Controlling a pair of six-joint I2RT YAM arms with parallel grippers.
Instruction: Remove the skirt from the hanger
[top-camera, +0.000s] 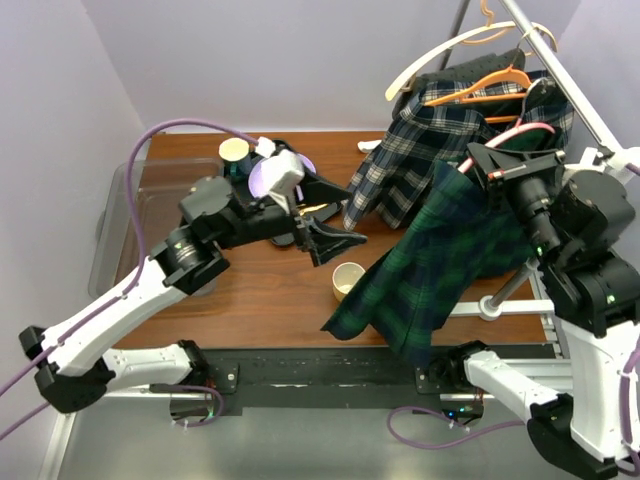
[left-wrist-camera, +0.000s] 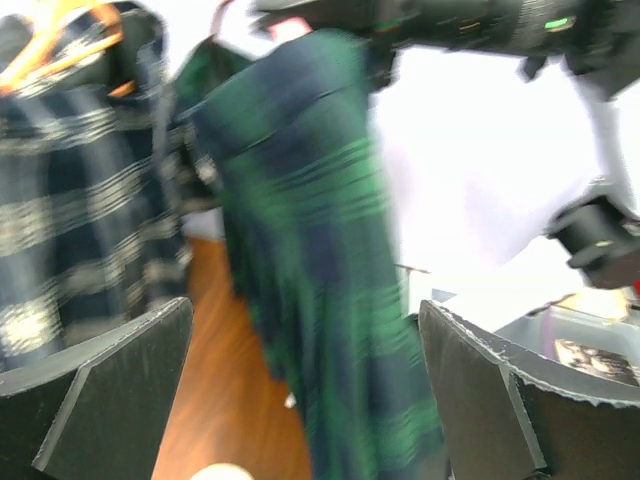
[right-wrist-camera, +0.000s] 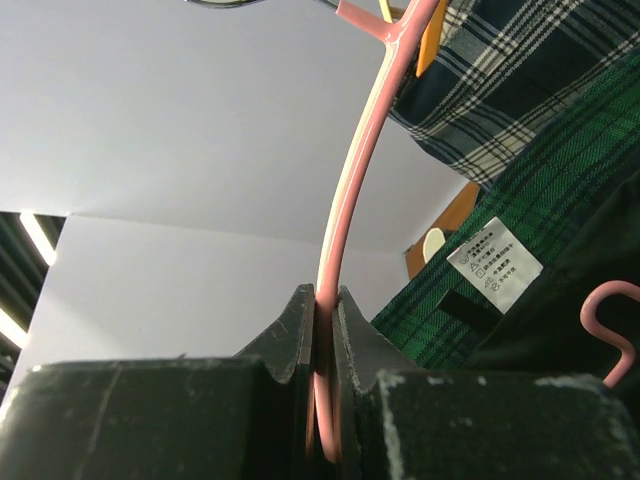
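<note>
The pink hanger's end (top-camera: 466, 165) is hidden under the draped skirt, and my right gripper holds the hanger in place. The skirt (top-camera: 420, 250) will therefore slide off in one piece when I pull it with my left gripper.
A green and navy plaid skirt (top-camera: 440, 260) hangs from a pink hanger (top-camera: 505, 135), and its hem hangs in the air above the wooden table (top-camera: 260, 290). My right gripper (top-camera: 492, 162) is shut on the pink hanger's wire (right-wrist-camera: 350, 200), which is pinched between the jaws of the gripper (right-wrist-camera: 325, 295). A white care label (right-wrist-camera: 495, 265) shows on the skirt's waist. My left gripper (top-camera: 345, 245) stands open just left of the skirt, apart from it. In the left wrist view the skirt (left-wrist-camera: 320, 250) hangs blurred ahead of the open gripper (left-wrist-camera: 305, 310).
A navy and white plaid garment (top-camera: 400, 160) hangs on an orange hanger (top-camera: 480, 88) from the rack rail (top-camera: 560, 70), beside a white hanger (top-camera: 440, 50). A small cup (top-camera: 348, 277) stands near the skirt's hem. A clear bin (top-camera: 120, 220) sits at the table's left.
</note>
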